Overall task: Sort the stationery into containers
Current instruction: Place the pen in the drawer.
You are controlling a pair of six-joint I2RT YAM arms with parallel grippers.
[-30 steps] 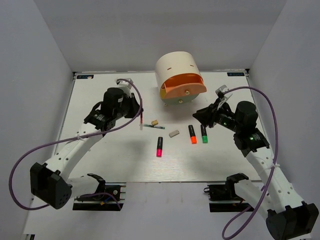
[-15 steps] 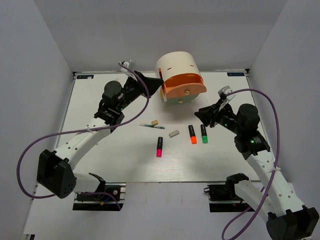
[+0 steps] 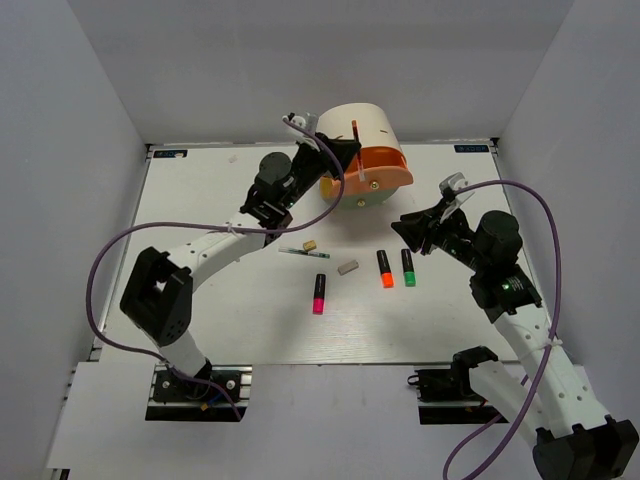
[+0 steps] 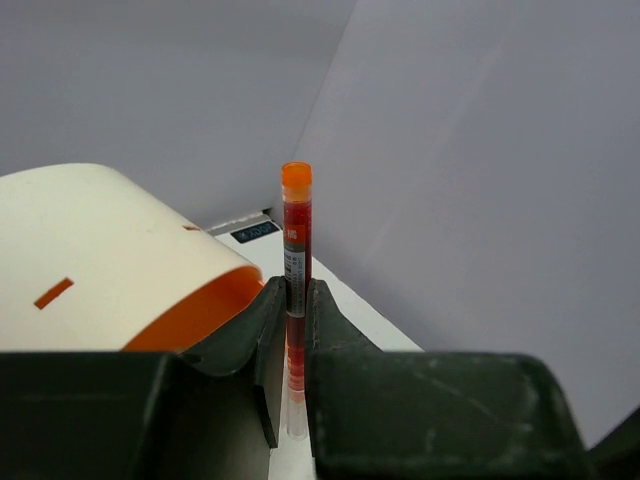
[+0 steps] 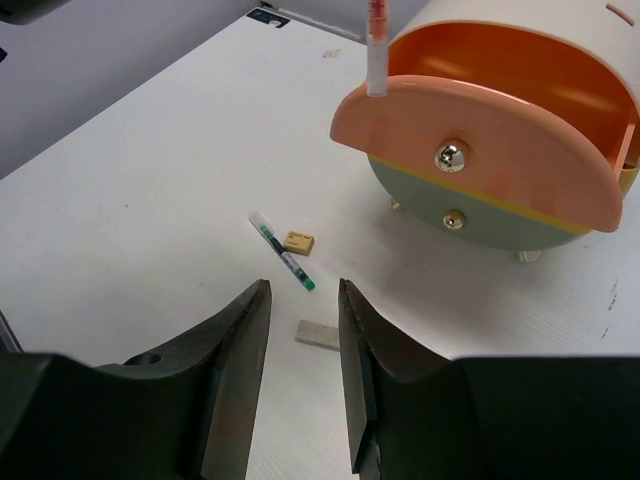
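Next, I move the red pen farther back over the drawer's opening point(image 3: 384, 158) with my left gripper before letting it go, because the pen's tip hangs over the top drawer's front rim point(image 3: 362, 178).
My left gripper point(image 3: 338, 152) is shut on a thin red pen point(image 4: 296, 240), held upright over the pulled-out salmon-orange top drawer point(image 5: 480, 140) of the cream organiser point(image 3: 350, 125). The pen's clear tip point(image 5: 376, 70) hangs just above that drawer's front rim. On the table lie a green pen point(image 3: 303, 253), a tan eraser point(image 3: 311, 244), a grey eraser point(image 3: 348, 267) and pink point(image 3: 319, 293), orange point(image 3: 385, 268) and green point(image 3: 408, 267) highlighters. My right gripper point(image 3: 405, 228) hovers open and empty, just behind the orange and green highlighters, facing the erasers point(image 5: 320, 333).
The grey-green bottom drawer point(image 5: 470, 215) is shut, its small knob showing, with a yellow strip of the middle drawer above it. Grey walls close the table at the back and both sides. The left arm stretches diagonally across the table's back left.
My left arm has swung from the table's left-middle up and right to the organiser, carrying the red pen over the open top drawer. The right arm has barely shifted.
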